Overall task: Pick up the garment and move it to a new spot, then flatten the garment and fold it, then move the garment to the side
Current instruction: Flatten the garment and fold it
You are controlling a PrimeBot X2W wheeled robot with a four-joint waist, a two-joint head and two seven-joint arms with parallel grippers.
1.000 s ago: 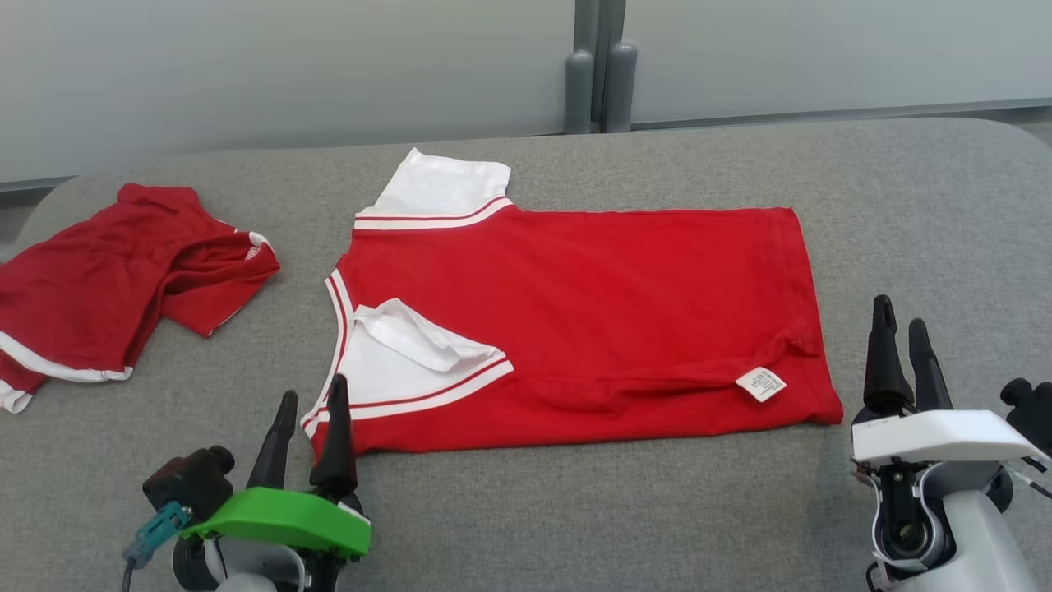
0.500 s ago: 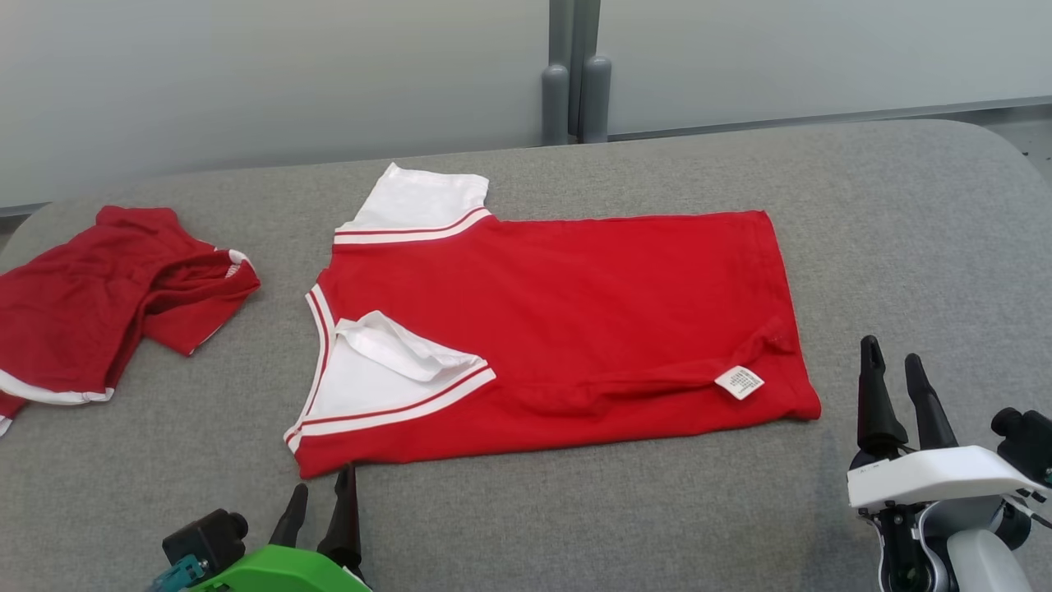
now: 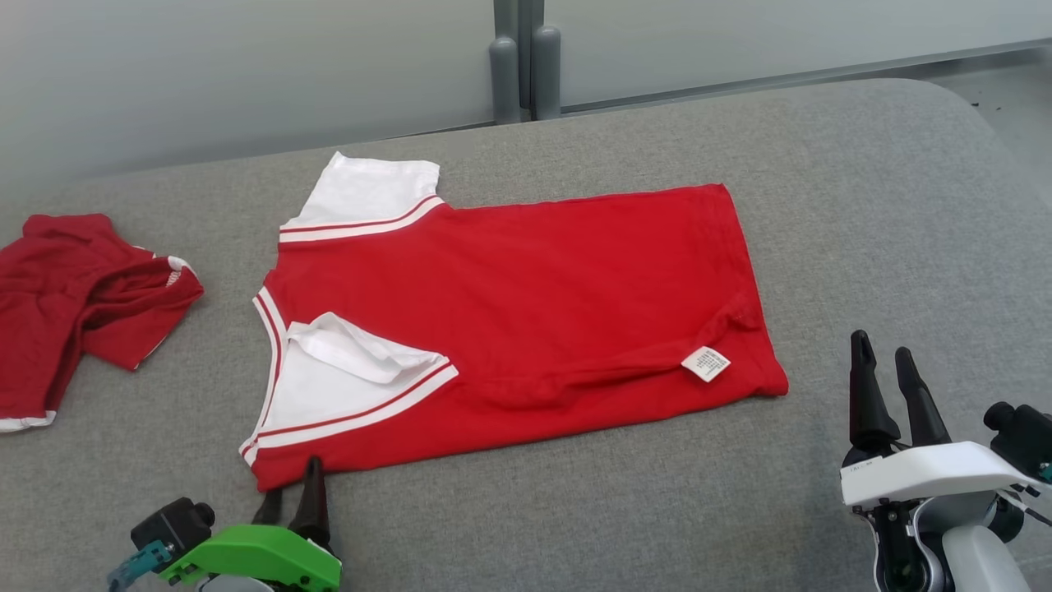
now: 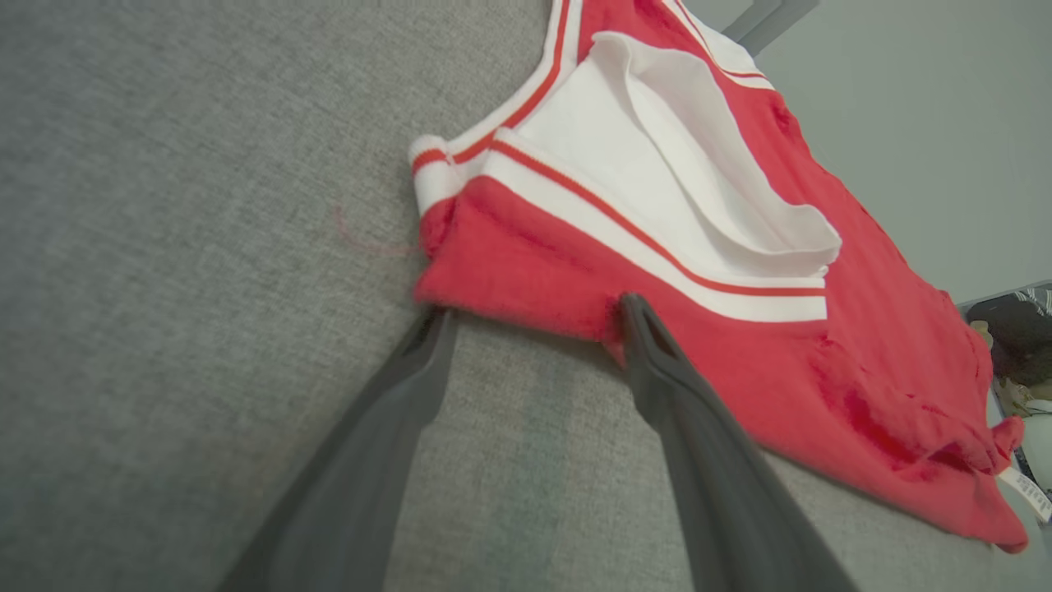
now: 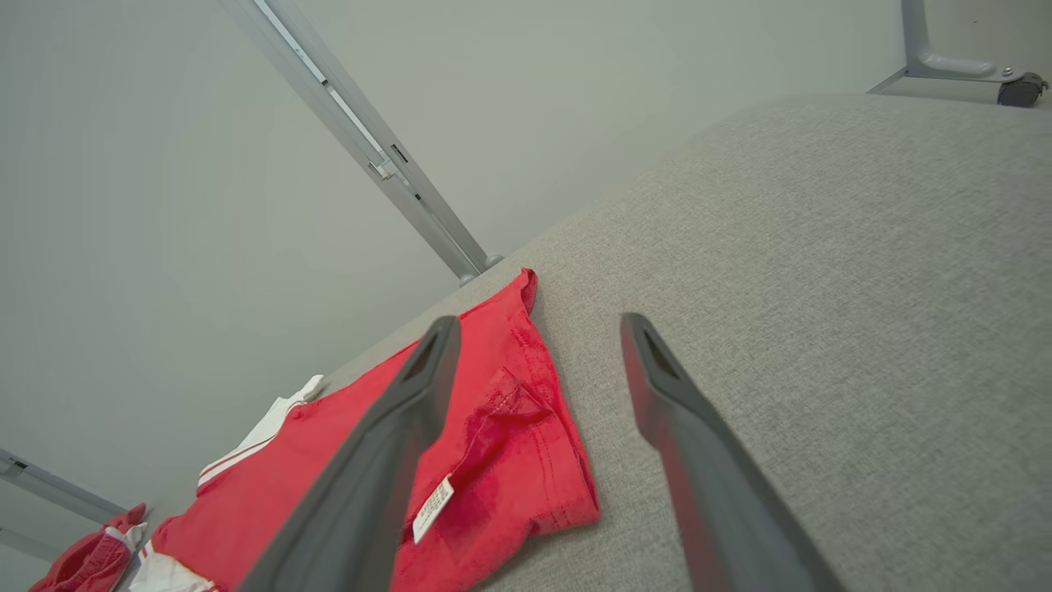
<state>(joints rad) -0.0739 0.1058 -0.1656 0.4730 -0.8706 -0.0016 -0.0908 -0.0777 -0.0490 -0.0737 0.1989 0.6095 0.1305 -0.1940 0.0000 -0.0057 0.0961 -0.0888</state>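
My gripper will bring a black number hidden underneath into view when it folds the garment over, since striped trim [image 3: 365, 409] borders the garment's plain red side [image 3: 552, 286].
The garment [image 3: 526, 304], a red shirt with white, red-striped sleeves, lies folded lengthwise on the grey table [image 3: 863, 205]; a white label [image 3: 705, 363] shows near its right hem. My left gripper [image 3: 292, 489] is open at the garment's near left corner. In the left wrist view that corner of the garment [image 4: 526, 271] lies just beyond the left gripper [image 4: 534, 308], with one fingertip touching the red edge. My right gripper [image 3: 881, 345] is open, off to the right of the hem and holding nothing. In the right wrist view the right gripper [image 5: 538, 321] points past the garment's hem [image 5: 509, 427].
A second red garment [image 3: 74, 304] lies crumpled at the table's left end. Two grey posts [image 3: 518, 66] stand behind the table's far edge against a pale wall. Bare grey table surface spreads to the right of the shirt.
The camera has turned, shifting the whole picture left. My left gripper has moved down to the table at the shirt's near corner. Both grippers stay open.
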